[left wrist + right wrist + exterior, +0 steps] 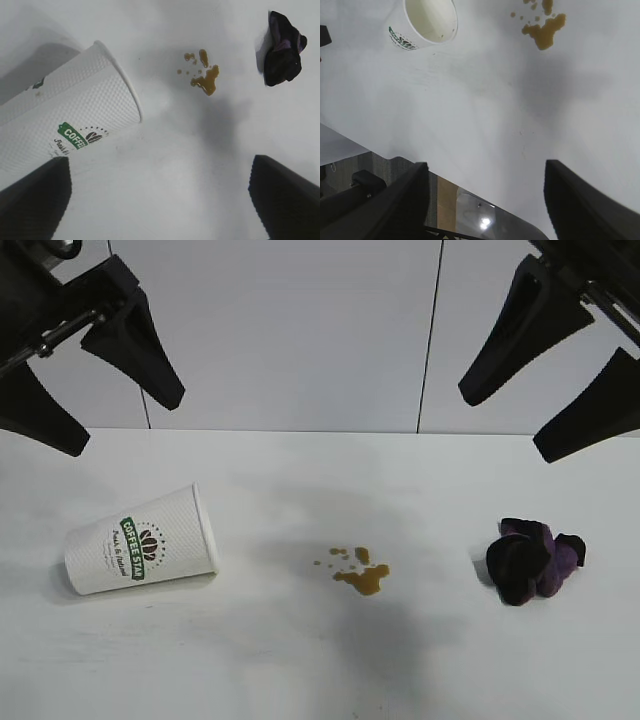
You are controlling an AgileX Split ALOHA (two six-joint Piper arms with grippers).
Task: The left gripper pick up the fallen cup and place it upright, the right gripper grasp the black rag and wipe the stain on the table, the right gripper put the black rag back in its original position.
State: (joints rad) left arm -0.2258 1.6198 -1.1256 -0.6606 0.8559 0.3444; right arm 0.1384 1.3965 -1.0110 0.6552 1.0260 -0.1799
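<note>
The brown stain [364, 579] is out past the cup's rim [142, 542]. So the cup will be empty except for brown drops inside when I set it upright.
The white paper cup [140, 540] with the green COFFEE STAR banner lies on its side on the white table [300, 660] at the left. It also shows in the left wrist view [60, 125] and the right wrist view [427, 22]. The brown stain [362, 572] is at the table's middle. The black rag [533, 560] with purple folds sits at the right. My left gripper [125, 425] hangs open above and in front of the cup. My right gripper [515, 430] hangs open above and in front of the rag. Both are empty.
A pale panelled wall [300, 330] stands behind the table. In the right wrist view the table's edge [470, 192] shows with the floor and a dark frame beyond it.
</note>
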